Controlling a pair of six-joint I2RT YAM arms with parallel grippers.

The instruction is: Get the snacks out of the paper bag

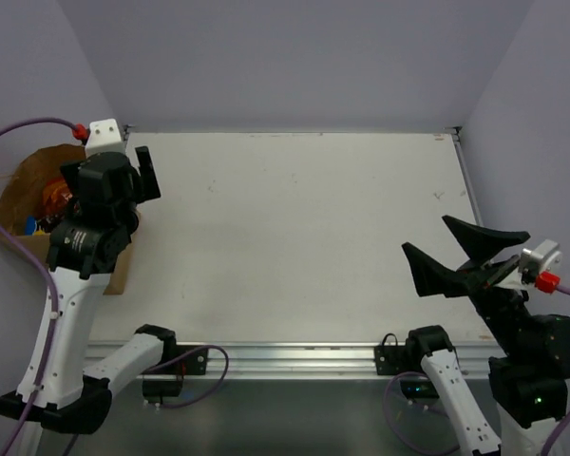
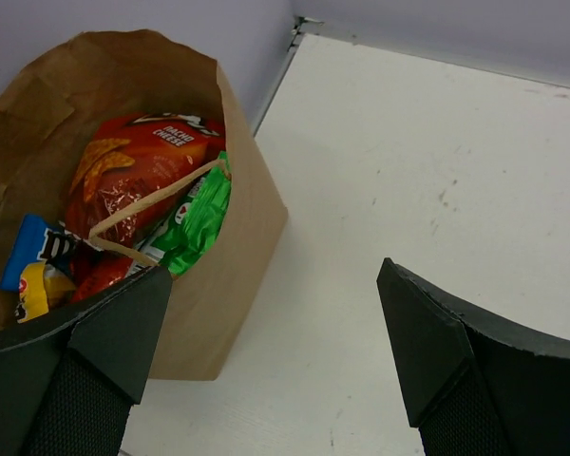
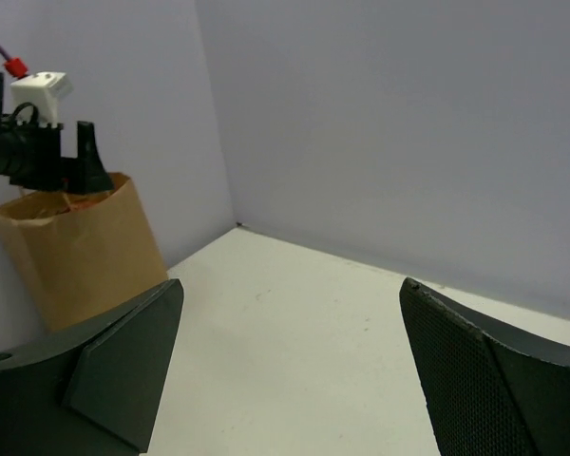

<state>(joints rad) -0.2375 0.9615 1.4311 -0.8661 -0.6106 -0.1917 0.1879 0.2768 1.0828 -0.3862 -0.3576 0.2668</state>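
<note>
I expect the brown paper bag (image 1: 122,270) to stay open and bring the snacks along when I pull it, because the paper bag's rim (image 1: 53,149) is wide open around them.
The brown paper bag (image 1: 19,190) stands open at the table's left edge; it also shows in the left wrist view (image 2: 233,275) and the right wrist view (image 3: 81,256). Inside lie a red-orange Doritos bag (image 2: 142,157), a white-green chip bag (image 2: 198,211), a red candy bag (image 2: 100,275), a blue wrapper (image 2: 30,249) and a yellow wrapper (image 2: 33,290). A thin paper handle (image 2: 147,201) crosses them. My left gripper (image 2: 275,271) is open and empty, above the bag's right rim and the table beside it. My right gripper (image 3: 291,283) is open and empty, raised at the table's near right (image 1: 426,236).
Grey walls close the table (image 1: 294,228) at the back and on both sides. The bag stands against the left wall. A metal rail (image 1: 285,356) runs along the near edge between the arm bases.
</note>
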